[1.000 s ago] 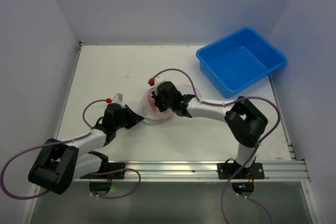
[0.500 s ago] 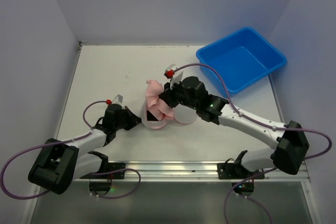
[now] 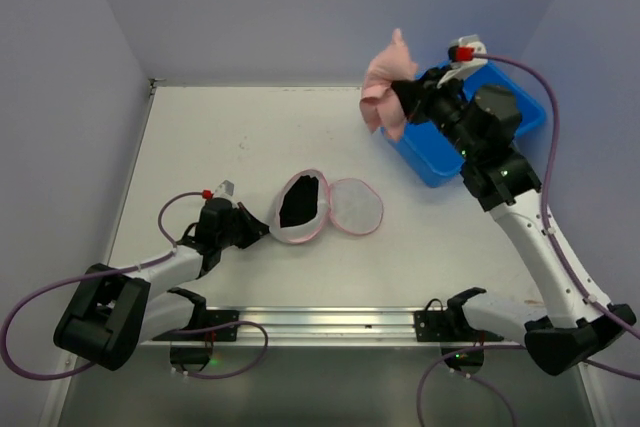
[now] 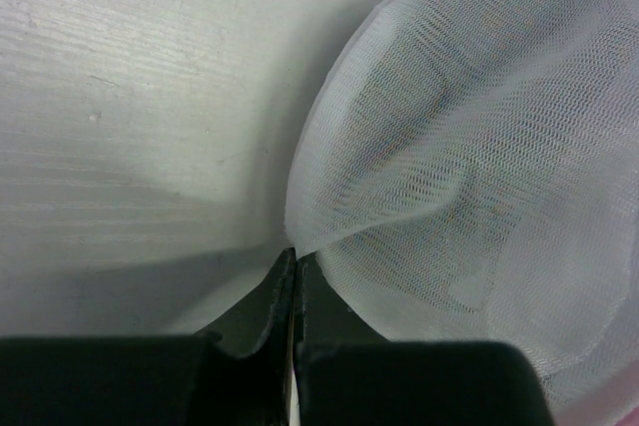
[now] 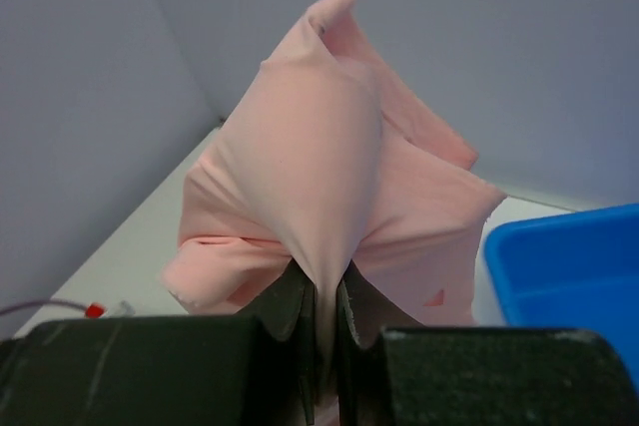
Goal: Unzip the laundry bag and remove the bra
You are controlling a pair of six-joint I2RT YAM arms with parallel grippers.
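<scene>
My right gripper should continue to carry the pink bra (image 3: 388, 87), high and clear of the laundry bag, until it hangs inside the blue tub's rim (image 3: 432, 149), and then let go.
The laundry bag (image 3: 300, 207), a small round white mesh pouch with pink trim, lies open on the table with its disc-shaped lid flap (image 3: 355, 206) folded out to the right. Something dark shows inside its opening. My left gripper (image 3: 262, 230) is shut on the bag's left edge; in the left wrist view the mesh (image 4: 469, 177) is pinched at my fingertips (image 4: 297, 258). My right gripper (image 3: 400, 102) is shut on the pink bra (image 3: 383, 87) and holds it high in the air by the blue tub's left edge. In the right wrist view the bra (image 5: 329, 187) bunches above the shut jaws.
A blue tub (image 3: 470, 117) stands at the back right of the table, partly behind my right arm; its corner shows in the right wrist view (image 5: 569, 266). Grey walls enclose the table on three sides. A metal rail (image 3: 350, 322) runs along the near edge.
My right gripper pulled the pink bra out of the bag and swung it up and to the right, to the blue tub's left edge. The lid flap now lies open. My left gripper held still.
</scene>
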